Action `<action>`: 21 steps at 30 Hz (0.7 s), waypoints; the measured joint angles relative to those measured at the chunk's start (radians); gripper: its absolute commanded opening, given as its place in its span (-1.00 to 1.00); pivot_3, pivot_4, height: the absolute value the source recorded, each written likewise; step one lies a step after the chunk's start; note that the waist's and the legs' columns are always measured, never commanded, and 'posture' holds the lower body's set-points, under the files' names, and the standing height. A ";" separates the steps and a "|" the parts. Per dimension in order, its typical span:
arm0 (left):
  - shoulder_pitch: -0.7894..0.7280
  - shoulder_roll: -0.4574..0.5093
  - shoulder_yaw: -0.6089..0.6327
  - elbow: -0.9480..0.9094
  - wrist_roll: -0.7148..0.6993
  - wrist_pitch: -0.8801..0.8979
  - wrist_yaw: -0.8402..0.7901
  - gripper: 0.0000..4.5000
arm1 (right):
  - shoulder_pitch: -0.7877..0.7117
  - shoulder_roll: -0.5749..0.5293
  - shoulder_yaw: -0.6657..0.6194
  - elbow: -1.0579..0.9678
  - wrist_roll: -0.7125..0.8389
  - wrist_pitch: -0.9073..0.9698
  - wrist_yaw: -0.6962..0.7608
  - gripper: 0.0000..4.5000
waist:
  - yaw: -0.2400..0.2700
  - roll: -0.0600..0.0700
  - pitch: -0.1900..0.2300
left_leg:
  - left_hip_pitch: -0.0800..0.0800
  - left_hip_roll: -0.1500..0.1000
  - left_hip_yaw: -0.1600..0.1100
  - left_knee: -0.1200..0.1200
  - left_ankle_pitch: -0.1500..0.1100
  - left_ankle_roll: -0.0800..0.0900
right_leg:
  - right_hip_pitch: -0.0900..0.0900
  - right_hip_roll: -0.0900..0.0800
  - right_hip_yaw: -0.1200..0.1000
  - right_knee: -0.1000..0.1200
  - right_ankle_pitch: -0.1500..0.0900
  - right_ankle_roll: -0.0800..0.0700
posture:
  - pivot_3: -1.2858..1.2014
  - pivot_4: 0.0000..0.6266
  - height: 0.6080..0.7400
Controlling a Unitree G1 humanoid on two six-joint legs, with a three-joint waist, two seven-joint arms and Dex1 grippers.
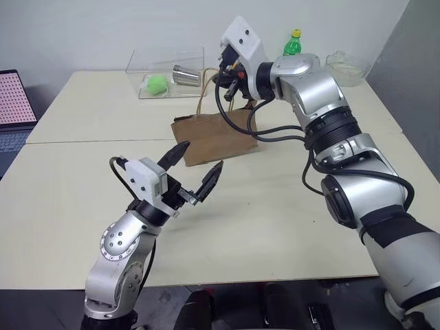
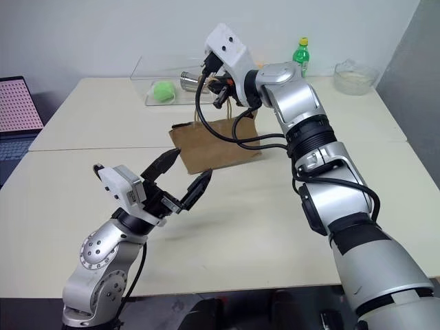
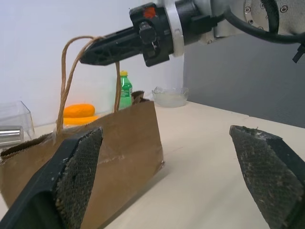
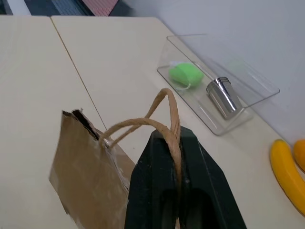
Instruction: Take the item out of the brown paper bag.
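My right gripper should keep guiding the bag's handle until the bag stands square, then let go, as the brown paper bag's bottom [image 1: 223, 155] faces down beside clear table [image 1: 276, 161].
The brown paper bag [image 1: 213, 137] stands creased on the table's middle, its tan cord handles [image 4: 164, 112] pulled upward. My right gripper [image 4: 167, 138] is above the bag and shut on both cord loops; its black fingers [image 3: 102, 47] also show from the left wrist, pinching the handles' tops. On the near side of the bag, a short way off and not touching it, my left gripper [image 1: 199, 161] hovers open, its pads [image 3: 78, 174] spread wide and empty. The item is hidden from view.
Behind the bag a clear plastic tray [image 1: 141, 93] holds a green ball [image 1: 157, 84] and a metal cup [image 1: 185, 74]. A green bottle [image 1: 293, 42] and glass bowl [image 1: 347, 67] stand at the back right. Yellow-orange fruit [image 4: 286, 174] lies nearby. A laptop [image 1: 12, 100] sits at the left.
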 measured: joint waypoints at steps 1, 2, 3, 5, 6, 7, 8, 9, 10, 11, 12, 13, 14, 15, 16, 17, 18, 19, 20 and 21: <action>-0.004 0.000 -0.004 0.001 0.000 0.000 0.000 1.00 | 0.007 -0.005 0.000 -0.016 0.000 0.007 0.003 -0.99 | 0.000 0.000 0.000 | 0.000 0.000 0.000 0.000 0.000 0.000 | 0.000 0.000 0.000 0.000 0.000 0.000 | 0.03 -0.52 1.00; -0.007 0.000 -0.007 0.002 0.001 0.000 0.000 1.00 | 0.013 -0.008 0.001 -0.026 -0.001 0.014 0.009 -0.99 | 0.000 0.000 0.000 | 0.000 0.000 0.000 0.000 0.000 0.000 | 0.000 0.000 0.000 0.000 0.000 0.000 | 0.03 -0.52 1.00; -0.011 0.000 -0.009 0.004 0.002 0.000 0.000 1.00 | 0.019 -0.010 0.002 -0.038 -0.001 0.019 0.015 -0.99 | 0.000 0.000 0.000 | 0.000 0.000 0.000 0.000 0.000 0.000 | 0.000 0.000 0.000 0.000 0.000 0.000 | 0.03 -0.52 1.00; -0.019 0.000 -0.011 0.009 0.002 0.000 0.001 1.00 | 0.026 -0.011 0.005 -0.055 -0.001 0.036 0.018 -0.99 | 0.000 0.000 0.000 | 0.000 0.000 0.000 0.000 0.000 0.000 | 0.000 0.000 0.000 0.000 0.000 0.000 | 0.03 -0.52 1.00; -0.023 0.000 -0.011 0.010 0.002 0.001 0.001 1.00 | 0.026 -0.012 0.006 -0.061 -0.001 0.042 0.019 -0.99 | 0.000 0.000 0.000 | 0.000 0.000 0.000 0.000 0.000 0.000 | 0.000 0.000 0.000 0.000 0.000 0.000 | 0.03 -0.52 1.00; -0.025 0.000 -0.011 0.011 0.003 0.001 0.002 1.00 | 0.026 -0.012 0.006 -0.070 -0.001 0.052 0.020 -0.99 | 0.000 0.000 0.000 | 0.000 0.000 0.000 0.000 0.000 0.000 | 0.000 0.000 0.000 0.000 0.000 0.000 | 0.03 -0.52 1.00; -0.026 0.000 -0.011 0.010 0.003 0.001 0.003 1.00 | 0.027 -0.012 0.006 -0.081 -0.001 0.063 0.021 -0.99 | 0.000 0.000 0.000 | 0.000 0.000 0.000 0.000 0.000 0.000 | 0.000 0.000 0.000 0.000 0.000 0.000 | 0.03 -0.52 1.00; -0.026 0.000 -0.011 0.011 0.004 0.001 0.005 1.00 | 0.027 -0.012 0.006 -0.090 -0.001 0.075 0.024 -0.99 | 0.000 0.000 0.000 | 0.000 0.000 0.000 0.000 0.000 0.000 | 0.000 0.000 0.000 0.000 0.000 0.000 | 0.03 -0.52 1.00; -0.024 0.000 -0.011 0.011 0.005 0.001 0.007 1.00 | 0.027 -0.013 0.007 -0.099 -0.001 0.088 0.028 -0.99 | 0.000 0.000 0.000 | 0.000 0.000 0.000 0.000 0.000 0.000 | 0.000 0.000 0.000 0.000 0.000 0.000 | 0.03 -0.52 1.00; -0.021 0.000 -0.010 0.011 0.006 0.001 0.008 1.00 | 0.027 -0.014 0.009 -0.106 -0.001 0.099 0.032 -0.99 | 0.000 0.000 0.000 | 0.000 0.000 0.000 0.000 0.000 0.000 | 0.000 0.000 0.000 0.000 0.000 0.000 | 0.03 -0.52 1.00; -0.015 0.000 -0.009 0.011 0.007 0.001 0.013 1.00 | 0.033 -0.019 0.017 -0.126 -0.001 0.112 0.041 -0.99 | 0.000 0.000 0.000 | 0.000 0.000 0.000 0.000 0.000 0.000 | 0.000 0.000 0.000 0.000 0.000 0.000 | 0.03 -0.52 1.00; -0.010 0.000 -0.008 0.012 0.008 0.001 0.018 1.00 | 0.041 -0.025 0.022 -0.147 -0.001 0.124 0.050 -0.99 | 0.000 0.000 0.000 | 0.000 0.000 0.000 0.000 0.000 0.000 | 0.000 0.000 0.000 0.000 0.000 0.000 | 0.03 -0.52 1.00; -0.009 0.000 -0.005 0.014 0.009 0.001 0.022 1.00 | 0.053 -0.033 0.029 -0.173 -0.001 0.134 0.062 -0.99 | 0.000 0.000 0.000 | 0.000 0.000 0.000 0.000 0.000 0.000 | 0.000 0.000 0.000 0.000 0.000 0.000 | 0.03 -0.52 1.00; -0.008 0.000 0.000 0.015 0.010 0.001 0.024 1.00 | 0.062 -0.038 0.035 -0.189 -0.001 0.146 0.069 -0.99 | 0.000 0.000 0.000 | 0.000 0.000 0.000 0.000 0.000 0.000 | 0.000 0.000 0.000 0.000 0.000 0.000 | 0.03 -0.52 1.00; -0.008 0.000 0.002 0.015 0.010 0.001 0.024 1.00 | 0.074 -0.043 0.038 -0.206 -0.001 0.158 0.078 -0.99 | 0.000 0.000 0.000 | 0.000 0.000 0.000 0.001 0.000 0.000 | 0.000 0.000 0.000 0.000 0.000 0.000 | 0.03 -0.52 1.00; -0.008 0.000 0.004 0.015 0.010 0.001 0.024 1.00 | 0.082 -0.047 0.041 -0.219 0.000 0.169 0.084 -0.99 | 0.000 0.000 0.000 | 0.000 0.000 0.000 0.001 0.000 0.000 | 0.000 0.000 0.000 0.001 0.000 0.000 | 0.03 -0.52 1.00; -0.008 0.000 0.005 0.015 0.010 0.001 0.024 1.00 | 0.092 -0.053 0.045 -0.237 -0.001 0.182 0.086 -0.99 | 0.000 0.000 0.000 | 0.000 0.000 0.000 0.001 0.000 0.000 | 0.000 0.000 0.000 0.001 0.000 0.000 | 0.03 -0.52 1.00; -0.007 0.000 0.005 0.015 0.010 0.001 0.024 1.00 | 0.099 -0.058 0.046 -0.254 -0.001 0.196 0.089 -0.99 | 0.000 0.000 0.000 | 0.000 0.000 0.000 0.001 0.000 0.000 | 0.000 0.000 0.000 0.001 0.000 0.000 | 0.03 -0.52 1.00; -0.007 0.000 0.006 0.015 0.010 0.001 0.024 1.00 | 0.102 -0.061 0.049 -0.262 -0.001 0.204 0.092 -0.99 | 0.000 0.000 0.000 | 0.000 0.000 0.000 0.001 0.000 0.000 | 0.000 0.000 0.000 0.001 0.000 0.000 | 0.03 -0.52 1.00; -0.007 0.000 0.006 0.015 0.010 0.001 0.024 1.00 | 0.107 -0.065 0.052 -0.276 0.000 0.215 0.094 -0.99 | -0.001 0.000 0.000 | 0.000 0.000 0.000 0.001 0.000 0.000 | 0.000 0.000 0.000 0.001 0.000 0.000 | 0.03 -0.52 1.00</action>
